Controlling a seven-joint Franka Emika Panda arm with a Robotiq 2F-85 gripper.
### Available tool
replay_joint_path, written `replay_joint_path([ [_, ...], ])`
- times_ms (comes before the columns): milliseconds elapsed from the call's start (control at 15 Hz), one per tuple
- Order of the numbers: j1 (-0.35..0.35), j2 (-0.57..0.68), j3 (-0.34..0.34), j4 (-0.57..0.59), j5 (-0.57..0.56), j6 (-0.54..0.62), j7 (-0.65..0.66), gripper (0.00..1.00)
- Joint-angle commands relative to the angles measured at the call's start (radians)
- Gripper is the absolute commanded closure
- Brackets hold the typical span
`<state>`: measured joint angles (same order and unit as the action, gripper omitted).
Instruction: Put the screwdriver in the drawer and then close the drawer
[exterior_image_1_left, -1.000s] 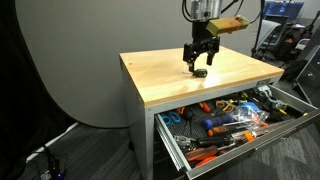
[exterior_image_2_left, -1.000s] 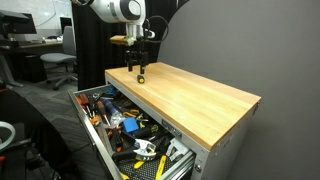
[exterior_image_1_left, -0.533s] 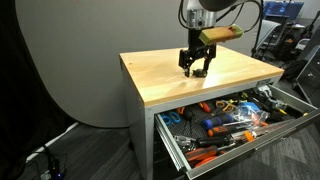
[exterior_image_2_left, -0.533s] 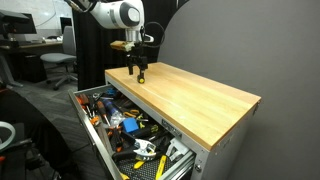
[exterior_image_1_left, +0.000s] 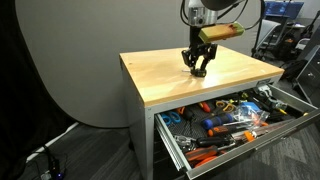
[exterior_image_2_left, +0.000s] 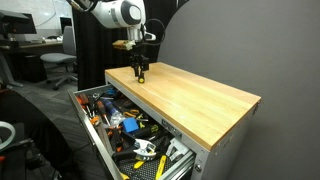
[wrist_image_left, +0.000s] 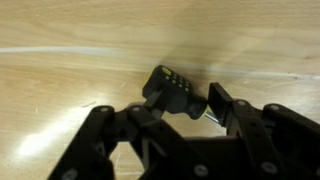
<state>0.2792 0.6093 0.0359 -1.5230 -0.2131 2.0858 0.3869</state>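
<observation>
My gripper has the screwdriver's handle slanting across the ends of its fingers near the screwdriver's shaft (wrist_image_left: 209, 116). It should open and close squarely around the black handle (wrist_image_left: 174, 86) before it lifts toward the drawer.
The screwdriver (wrist_image_left: 172, 88), a stubby black-handled tool with a thin shaft, lies on the wooden tabletop (exterior_image_1_left: 165, 78). In the wrist view my gripper (wrist_image_left: 184, 100) is closed in on it, one finger against the handle and the other by the shaft end. In both exterior views the gripper (exterior_image_1_left: 200, 69) (exterior_image_2_left: 140, 77) is low on the far part of the tabletop, and the screwdriver still shows at its fingers. The drawer (exterior_image_1_left: 243, 147) (exterior_image_2_left: 93, 138), the top grey one, stands pulled out wide below the table edge, full of tools.
Several orange- and blue-handled tools fill the open drawer, which juts well past the table front. Bare wood surrounds the gripper (exterior_image_2_left: 139, 74). A grey backdrop stands behind the table, with office chairs and equipment off to the sides.
The gripper came down over the screwdriver and its fingers, wide apart before, have closed in on it. The drawer has not moved.
</observation>
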Motion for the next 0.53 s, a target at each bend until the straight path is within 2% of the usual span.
replay_joint_path([
  [0,0.025,0.014,-0.015,0.014,-0.013,0.03,0.036,0.25],
  [200,0.033,0.016,-0.017,0.009,-0.016,0.052,0.048,0.04],
  [267,0.04,0.013,-0.021,0.003,-0.023,0.061,0.055,0.0],
  [467,0.061,0.001,-0.034,-0.014,-0.055,0.094,0.085,0.0],
])
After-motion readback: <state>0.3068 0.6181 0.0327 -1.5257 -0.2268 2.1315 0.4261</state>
